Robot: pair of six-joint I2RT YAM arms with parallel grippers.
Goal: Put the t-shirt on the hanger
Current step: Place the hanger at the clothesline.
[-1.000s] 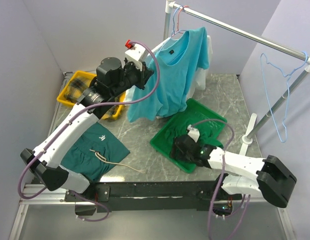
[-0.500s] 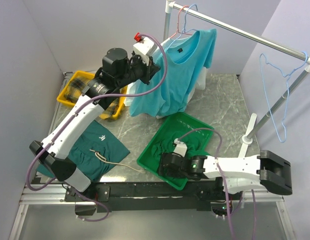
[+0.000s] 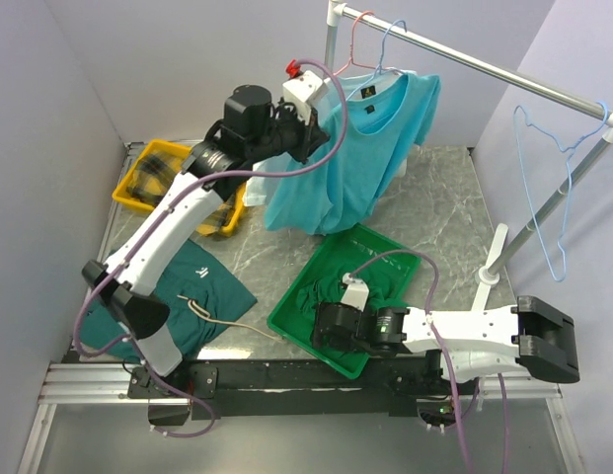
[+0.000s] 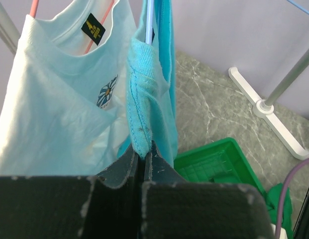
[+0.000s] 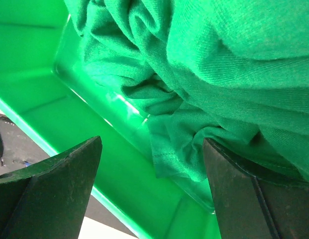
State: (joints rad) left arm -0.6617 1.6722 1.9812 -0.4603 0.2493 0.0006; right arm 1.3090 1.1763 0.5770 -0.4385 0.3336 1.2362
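Observation:
I should keep gently moving the t-shirt's fold toward the light-blue hanger with my left gripper until it hangs loose, then let go, because the hanger wire is inside the turquoise t-shirt's shoulder.
The turquoise t-shirt hangs on the light-blue hanger, whose hook is up at the rack rail. My left gripper is raised beside it, shut on a fold of the t-shirt's edge. The hanger wire shows inside the shirt in the left wrist view. My right gripper hovers low over the green tray, open, its fingers spread either side of a dark green garment without holding it.
A white printed t-shirt hangs on a pink-red hanger just behind. Another blue hanger hangs at the rail's right end. Green tray, yellow bin, dark green shorts and the rack's foot are on the table.
My left arm has moved the t-shirt to the right, keeping the hanger's hook at the rail. The right gripper drew back to the near left, and the green tray shifted with it.

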